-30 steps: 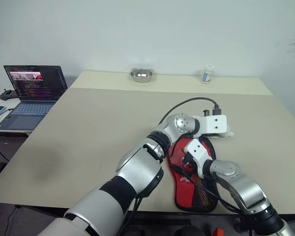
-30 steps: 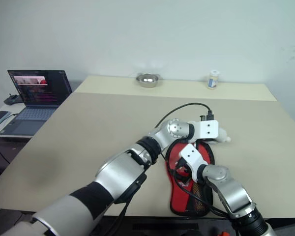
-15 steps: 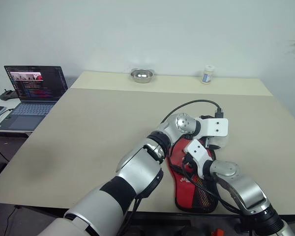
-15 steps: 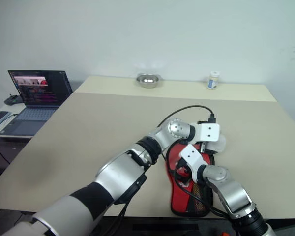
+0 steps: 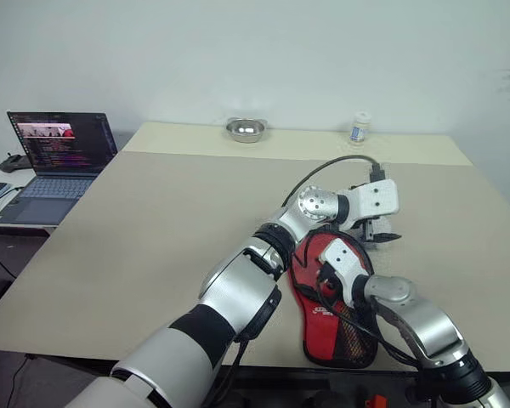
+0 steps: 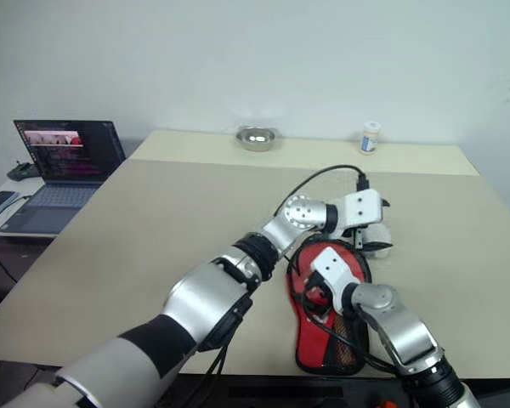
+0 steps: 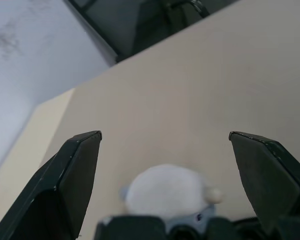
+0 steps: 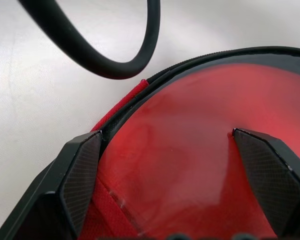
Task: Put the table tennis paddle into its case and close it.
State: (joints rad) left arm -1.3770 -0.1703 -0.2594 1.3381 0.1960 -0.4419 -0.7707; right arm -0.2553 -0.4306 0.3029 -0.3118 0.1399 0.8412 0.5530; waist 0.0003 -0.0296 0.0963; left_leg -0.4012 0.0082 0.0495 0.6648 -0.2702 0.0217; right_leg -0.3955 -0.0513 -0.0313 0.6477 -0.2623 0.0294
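My left gripper reaches across the case to the plush toy (image 6: 376,238), so it should back off and steady the case (image 5: 309,272) while my right gripper takes the toy.
The case (image 5: 340,333), red with a white logo and black mesh, lies flat near the table's front edge on the right. In the right wrist view the paddle's (image 8: 190,165) glossy red face sits inside the case's black rim (image 8: 190,64). My right gripper (image 8: 167,137) hovers just over that face, open, with a finger on either side. My left arm reaches across to the right. Its gripper (image 5: 379,233) hangs open above the table just beyond the case's round end. In the left wrist view its fingers (image 7: 75,175) stand wide apart over a small white and blue plush toy on the table, holding nothing.
A black cable (image 5: 323,178) loops from my left wrist over the case's far end. At the table's back edge stand a steel bowl (image 5: 245,129) and a small white bottle (image 5: 359,127). A laptop (image 5: 59,161) sits on a side desk at the left.
My left gripper has gone from shut to wide open and has risen from the case's far end. The right gripper has stayed put.
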